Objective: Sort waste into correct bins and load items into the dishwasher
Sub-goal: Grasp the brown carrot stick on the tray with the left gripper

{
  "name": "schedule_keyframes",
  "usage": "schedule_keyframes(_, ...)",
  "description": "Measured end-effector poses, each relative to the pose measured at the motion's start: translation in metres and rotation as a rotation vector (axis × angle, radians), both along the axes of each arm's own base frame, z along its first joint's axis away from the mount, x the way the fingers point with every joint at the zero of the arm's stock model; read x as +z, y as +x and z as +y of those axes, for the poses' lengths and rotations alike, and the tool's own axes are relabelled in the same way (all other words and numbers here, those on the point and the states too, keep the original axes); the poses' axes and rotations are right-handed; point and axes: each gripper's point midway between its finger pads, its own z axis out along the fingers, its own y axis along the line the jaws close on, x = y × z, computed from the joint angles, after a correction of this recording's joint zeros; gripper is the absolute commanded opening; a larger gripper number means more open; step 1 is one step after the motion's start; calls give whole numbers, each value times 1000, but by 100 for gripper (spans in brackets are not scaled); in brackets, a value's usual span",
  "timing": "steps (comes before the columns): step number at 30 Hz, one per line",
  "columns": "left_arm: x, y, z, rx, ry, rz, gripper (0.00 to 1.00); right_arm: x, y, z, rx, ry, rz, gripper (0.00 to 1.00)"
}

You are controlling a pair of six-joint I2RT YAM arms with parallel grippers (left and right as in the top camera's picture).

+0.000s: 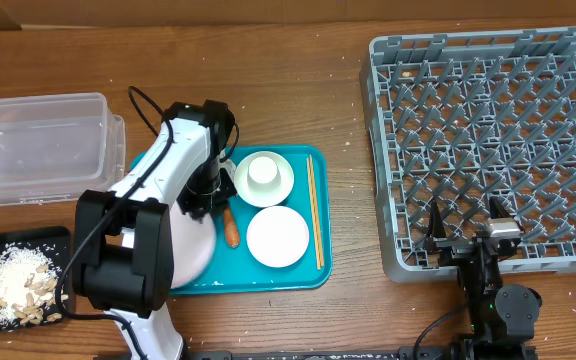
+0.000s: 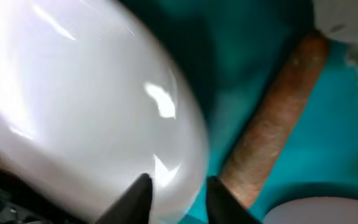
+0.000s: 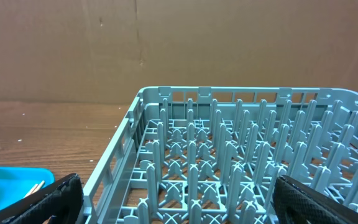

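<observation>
My left gripper should open, move across and pinch the orange food stick (image 1: pixel 231 229), because its fingers sit over the pink plate's rim (image 1: pixel 211 241) and the stick is outside them.
A teal tray (image 1: pixel 313 272) holds the pale pink plate (image 1: pixel 194 255), a white plate (image 1: pixel 279 238), a second white plate with the white cup (image 1: pixel 264 173) on it, the chopsticks (image 1: pixel 313 210) and the orange food stick (image 1: pixel 231 230). My left gripper (image 1: pixel 206 198) reaches down at the pink plate's right rim. In the left wrist view the jaws (image 2: pixel 176 194) are nearly closed, pinching the rim of the pink plate (image 2: pixel 73 93), with the orange stick (image 2: pixel 278 118) just to the right. My right gripper (image 1: pixel 465 228) is open and empty at the near edge of the grey dish rack (image 1: pixel 498 120). A crumpled whitish wrapper or tissue shows by the far end of the orange stick.
The clear tub (image 1: pixel 38 145) stands at the far left. The black tray (image 1: pixel 48 240) in front of it holds pale rice-like crumbs (image 1: pixel 18 280). The right wrist view shows the rack's pegs (image 3: pixel 229 155) and a corner of the teal tray (image 3: pixel 11 180).
</observation>
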Motion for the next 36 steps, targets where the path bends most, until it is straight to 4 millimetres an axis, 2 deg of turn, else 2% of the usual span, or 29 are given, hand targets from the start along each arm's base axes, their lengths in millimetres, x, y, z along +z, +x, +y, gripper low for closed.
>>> schedule_keyframes(8, 3, 0, -1, -1, -5, 4, 44, 0, 0, 0, 0, 0, 0, 100)
schedule_keyframes(12, -2, 25, -14, -57, -65, -93, 44, 0, 0, 0, 0, 0, 0, 100)
schedule_keyframes(18, -7, 42, -35, -123, -112, -172, 40, 0, 0, 0, 0, 0, 0, 100)
schedule_keyframes(29, -34, 21, -34, -135, -127, -128, 37, 0, 0, 0, 0, 0, 0, 100)
schedule_keyframes(33, -40, 23, -36, -136, -141, -146, 36, 0, 0, 0, 0, 0, 0, 100)
schedule_keyframes(36, -45, 21, -38, -134, -152, -147, 27, 0, 0, 0, 0, 0, 0, 100)
